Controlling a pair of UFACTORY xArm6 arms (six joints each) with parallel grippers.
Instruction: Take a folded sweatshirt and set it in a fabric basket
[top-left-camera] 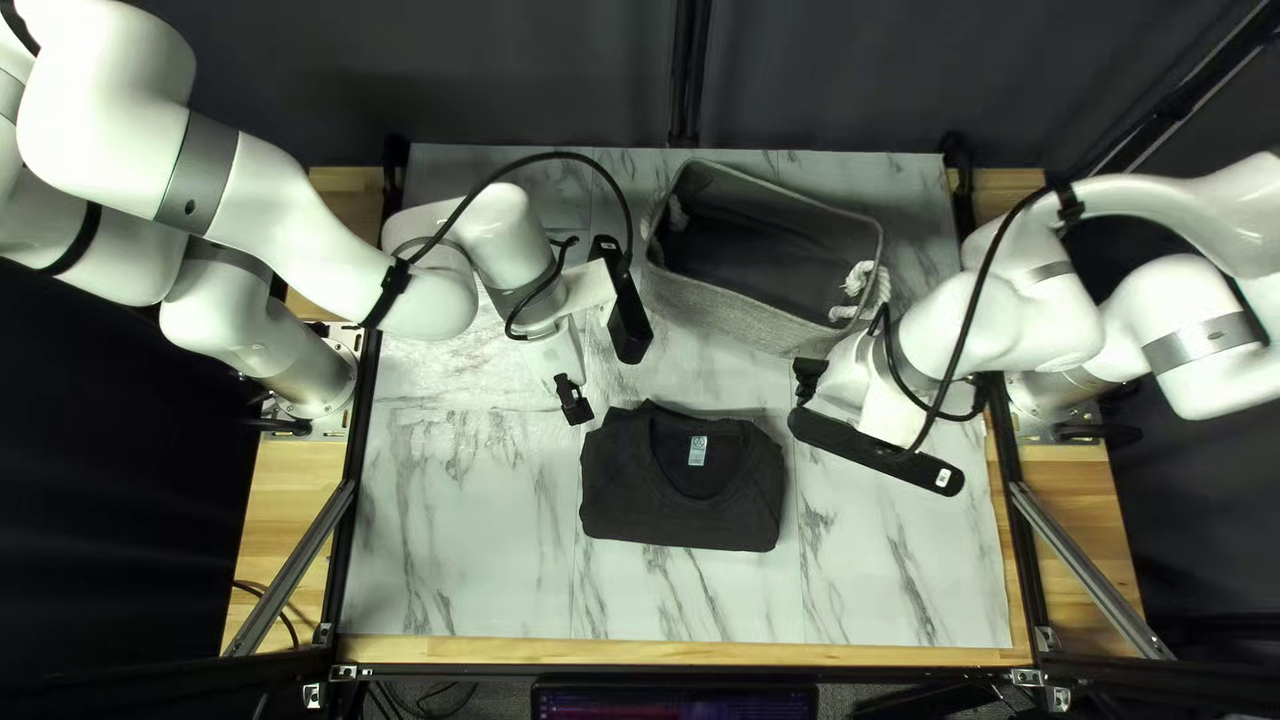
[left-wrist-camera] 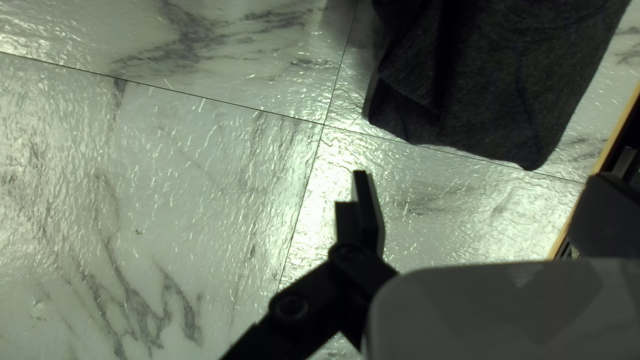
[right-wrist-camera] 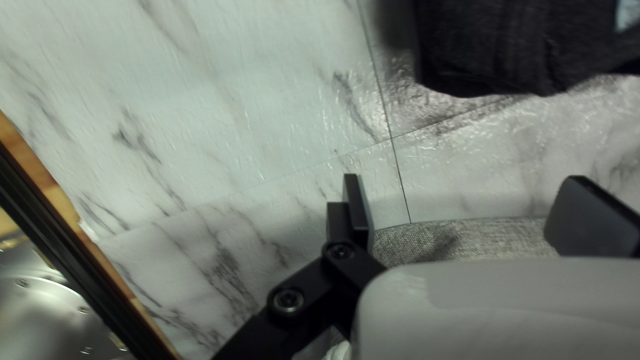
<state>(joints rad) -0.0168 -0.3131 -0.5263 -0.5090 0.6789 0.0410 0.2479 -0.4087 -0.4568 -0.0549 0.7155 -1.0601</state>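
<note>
My grippers will lift the sides of the folded dark sweatshirt, and its near edge [top-left-camera: 678, 543] will hang down still folded because the sweatshirt has thick, rounded side folds [top-left-camera: 774, 480].
In the top left view, my left gripper [top-left-camera: 574, 399] hangs just off the far left corner of the folded dark sweatshirt [top-left-camera: 683, 491]. My right gripper [top-left-camera: 808, 379] is beside the grey fabric basket [top-left-camera: 747, 304], at its near right corner. The left wrist view shows the left gripper [left-wrist-camera: 481, 193] open, the sweatshirt [left-wrist-camera: 493, 80] lying ahead of its fingers. In the right wrist view the right gripper [right-wrist-camera: 465, 193] is open too, with the basket's side [right-wrist-camera: 460, 239] partly showing between its fingers and the sweatshirt [right-wrist-camera: 507, 53] farther ahead.
The marble-patterned tabletop [top-left-camera: 467, 534] has a wooden edge [top-left-camera: 507, 651]. White rope handles [top-left-camera: 860, 283] hang on the basket's right end. Black frame rails run along the table's sides, and in the right wrist view one rail [right-wrist-camera: 73, 257] is near a metal arm base [right-wrist-camera: 47, 307].
</note>
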